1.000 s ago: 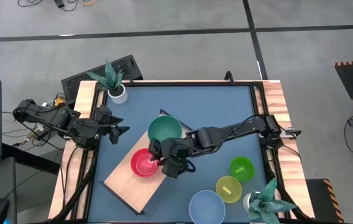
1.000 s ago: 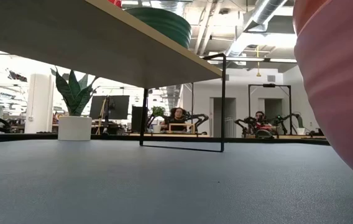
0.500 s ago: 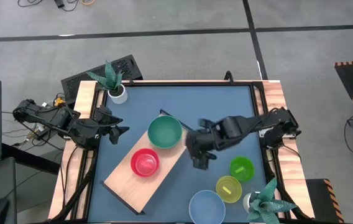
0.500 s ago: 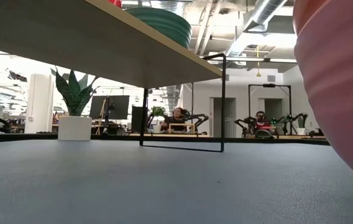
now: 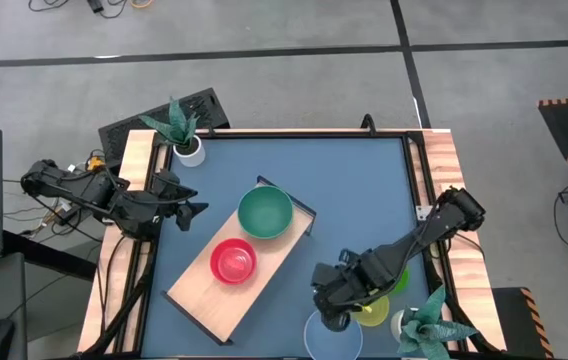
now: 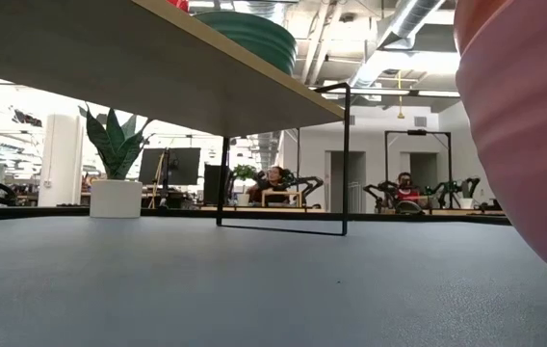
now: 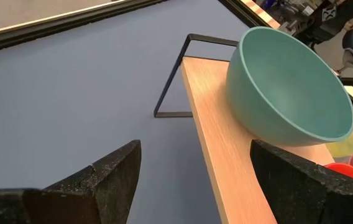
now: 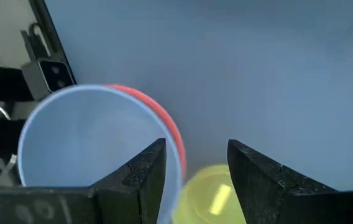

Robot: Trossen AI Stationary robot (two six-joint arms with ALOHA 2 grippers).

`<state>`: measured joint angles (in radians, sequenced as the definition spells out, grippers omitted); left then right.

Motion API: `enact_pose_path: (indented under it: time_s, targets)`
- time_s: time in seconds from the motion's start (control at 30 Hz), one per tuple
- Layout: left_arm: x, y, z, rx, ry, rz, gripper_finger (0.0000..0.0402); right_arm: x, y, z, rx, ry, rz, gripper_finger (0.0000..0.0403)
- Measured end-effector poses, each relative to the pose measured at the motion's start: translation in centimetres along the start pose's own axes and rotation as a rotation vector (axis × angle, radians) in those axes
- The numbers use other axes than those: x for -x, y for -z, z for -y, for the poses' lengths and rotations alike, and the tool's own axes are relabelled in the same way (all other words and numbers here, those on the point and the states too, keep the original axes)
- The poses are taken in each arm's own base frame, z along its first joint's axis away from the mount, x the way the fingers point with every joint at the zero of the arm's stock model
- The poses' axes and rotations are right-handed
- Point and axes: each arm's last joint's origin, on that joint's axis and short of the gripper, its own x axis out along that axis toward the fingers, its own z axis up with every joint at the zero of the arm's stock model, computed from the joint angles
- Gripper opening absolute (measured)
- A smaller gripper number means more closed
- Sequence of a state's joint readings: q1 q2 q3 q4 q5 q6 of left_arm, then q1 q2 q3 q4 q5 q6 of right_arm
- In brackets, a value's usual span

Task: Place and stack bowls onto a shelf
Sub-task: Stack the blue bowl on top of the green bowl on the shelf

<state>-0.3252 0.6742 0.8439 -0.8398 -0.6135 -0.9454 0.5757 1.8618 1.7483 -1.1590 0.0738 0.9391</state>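
I expect the blue bowl (image 5: 332,339) to pull the pink bowl along a little before it comes free when I lift, because a pink rim (image 8: 166,118) hugs the blue bowl from below.
The shelf (image 5: 196,288) lies slantwise on the blue table, a light-wood board with dark end brackets. A teal bowl (image 5: 265,212) and a red bowl (image 5: 232,261) stand on it. My right gripper (image 5: 331,310) is open and hovers over the far rim of a blue bowl (image 5: 332,338) at the near edge. In the right wrist view, my right gripper (image 8: 195,168) is over the blue bowl (image 8: 89,143); a pink rim (image 8: 167,121) peeks from beneath it, and a yellow bowl (image 8: 210,193) sits beside it. My left gripper (image 5: 190,212) waits open at the left side, facing the teal bowl (image 7: 288,93).
A yellow bowl (image 5: 369,305) and a lime bowl (image 5: 392,268) sit by my right arm. White pots with spiky plants stand at the far left corner (image 5: 186,140) and near right corner (image 5: 419,328). The low view shows the shelf's underside (image 6: 139,67) and a pink bowl (image 6: 533,125) close by.
My right gripper has drawn away from the red bowl on the shelf. It swung toward the table's near edge and right, and now hovers over the blue bowl. The red and teal bowls have stayed in place on the shelf.
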Motion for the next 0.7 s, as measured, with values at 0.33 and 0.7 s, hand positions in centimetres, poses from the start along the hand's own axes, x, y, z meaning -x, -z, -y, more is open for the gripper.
enact_pose_path:
  time_s: [0.33, 0.7]
  targets:
    - [0.0, 0.0, 0.0, -0.002, 0.001, -0.004, 0.0286, -3.4, 0.8, -0.1, -0.02, -0.07, -0.023, 0.0196]
    - [0.0, 0.0, 0.0, -0.001, 0.001, -0.004, 0.0286, -5.0, 1.3, 0.6, 0.062, -0.049, -0.036, 0.0196]
